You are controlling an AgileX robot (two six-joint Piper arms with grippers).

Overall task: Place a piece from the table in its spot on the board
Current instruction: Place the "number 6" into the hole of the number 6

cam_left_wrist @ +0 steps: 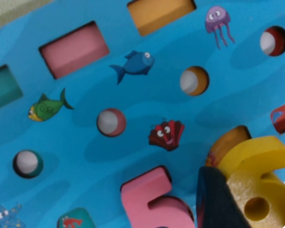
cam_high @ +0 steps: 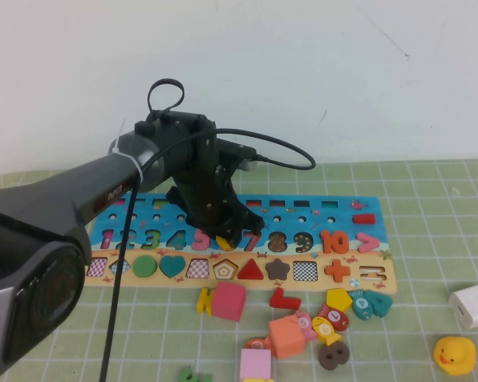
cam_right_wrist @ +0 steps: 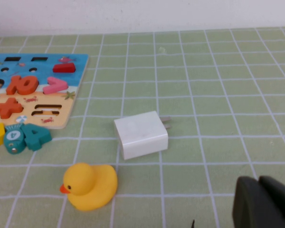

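Note:
The robot's left gripper should open, grip the yellow numeral [cam_left_wrist: 253, 180] again and move it into the cut-out [cam_left_wrist: 224, 145], because the numeral is tilted and partly off its cut-out.
The yellow numeral "6" [cam_high: 223, 242] is held in my left gripper [cam_high: 227, 233] just over the board [cam_high: 370, 208], between the pink 5 and the red 7. In the left wrist view the 6 [cam_left_wrist: 263, 187] sits tilted between dark fingers [cam_left_wrist: 217, 199], partly over its brown-edged cut-out [cam_left_wrist: 225, 141] beside the pink 5 [cam_left_wrist: 152, 199]; the blue board top [cam_left_wrist: 147, 102] fills the view. Whether the 6 touches the board I cannot tell. My right gripper [cam_right_wrist: 263, 204] is shut and empty, low over the green mat well to the right of the board, past the yellow duck [cam_right_wrist: 61, 107]; it is outside the high view.
Loose pieces lie in front of the board: a pink block [cam_high: 229, 301], a red L [cam_high: 285, 298], a yellow pentagon [cam_high: 338, 299], a teal 4 [cam_high: 372, 302]. A white charger [cam_high: 472, 305] and a yellow duck [cam_high: 454, 354] lie at the right.

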